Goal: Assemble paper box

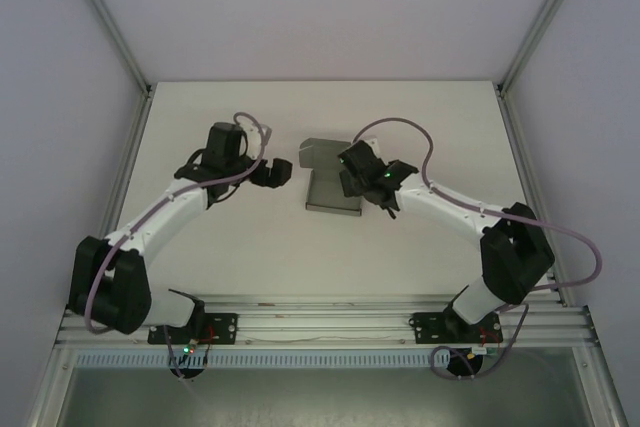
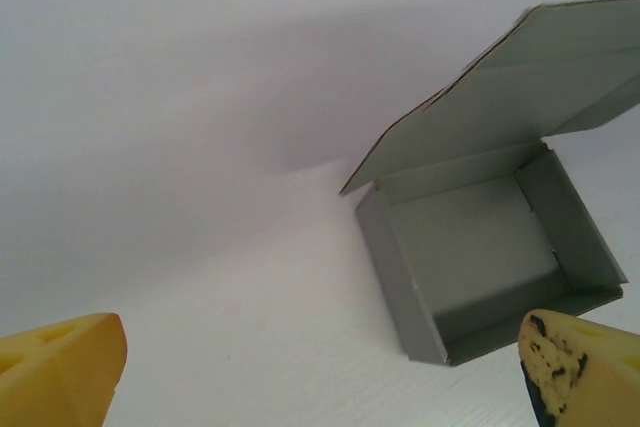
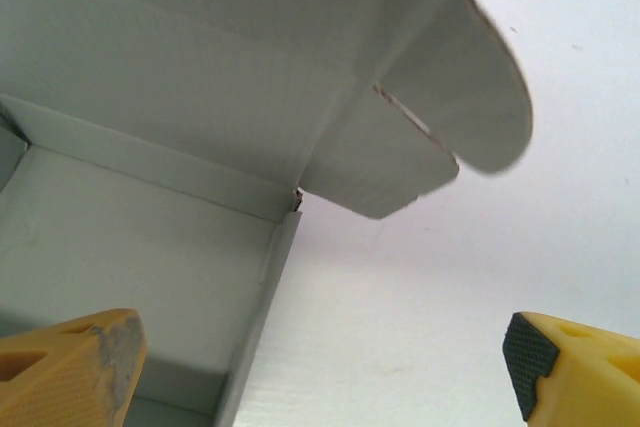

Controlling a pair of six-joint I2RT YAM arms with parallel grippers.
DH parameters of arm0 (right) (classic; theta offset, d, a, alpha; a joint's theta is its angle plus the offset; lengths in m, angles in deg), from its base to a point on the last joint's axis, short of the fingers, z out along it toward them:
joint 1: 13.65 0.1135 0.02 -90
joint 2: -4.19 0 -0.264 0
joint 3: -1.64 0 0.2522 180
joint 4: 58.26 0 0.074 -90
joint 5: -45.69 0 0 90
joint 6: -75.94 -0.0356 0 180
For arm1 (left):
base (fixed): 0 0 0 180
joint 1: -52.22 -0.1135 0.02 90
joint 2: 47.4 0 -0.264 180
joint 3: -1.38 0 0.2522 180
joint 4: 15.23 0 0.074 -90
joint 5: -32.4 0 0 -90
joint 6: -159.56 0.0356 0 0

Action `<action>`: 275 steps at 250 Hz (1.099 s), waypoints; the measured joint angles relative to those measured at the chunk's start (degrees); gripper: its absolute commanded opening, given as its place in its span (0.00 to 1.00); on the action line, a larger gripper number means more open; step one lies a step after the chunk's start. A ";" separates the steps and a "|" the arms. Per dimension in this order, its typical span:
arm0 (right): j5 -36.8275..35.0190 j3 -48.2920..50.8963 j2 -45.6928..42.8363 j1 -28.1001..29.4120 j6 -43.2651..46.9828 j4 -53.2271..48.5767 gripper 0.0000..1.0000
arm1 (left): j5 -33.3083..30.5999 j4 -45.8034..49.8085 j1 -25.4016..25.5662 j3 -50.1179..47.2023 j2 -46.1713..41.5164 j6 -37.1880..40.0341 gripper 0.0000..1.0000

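The lid's flap near my left gripper spreads past the paper box's side (image 2: pixel 400 277), so I should use that gripper to push that flap (image 1: pixel 306 154) in before closing the lid.
The paper box (image 1: pixel 333 190) is a grey cardboard tray in the middle of the table, with its lid (image 1: pixel 322 150) standing up at the far side. My left gripper (image 1: pixel 274 173) hovers open just left of it. In the left wrist view the paper box (image 2: pixel 470 247) lies to the right, ahead of the left gripper (image 2: pixel 320 377), and nothing is between the yellow fingers (image 2: pixel 62 367). My right gripper (image 1: pixel 352 175) is at the box's right edge. It stands open (image 3: pixel 320 367) astride the right side wall (image 3: pixel 262 297), touching nothing, with a rounded lid flap (image 3: pixel 450 97) above.
The white table (image 1: pixel 250 237) stretches around the box, with bare room in front and to both sides. Aluminium frame posts (image 1: pixel 105 12) and white walls enclose it. A rail (image 1: pixel 330 312) with both arm bases runs along the near edge.
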 measured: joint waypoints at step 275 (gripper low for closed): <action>20.96 -20.70 13.68 -12.90 29.42 -16.04 0.16 | 2.86 24.68 6.80 37.13 31.80 26.08 0.03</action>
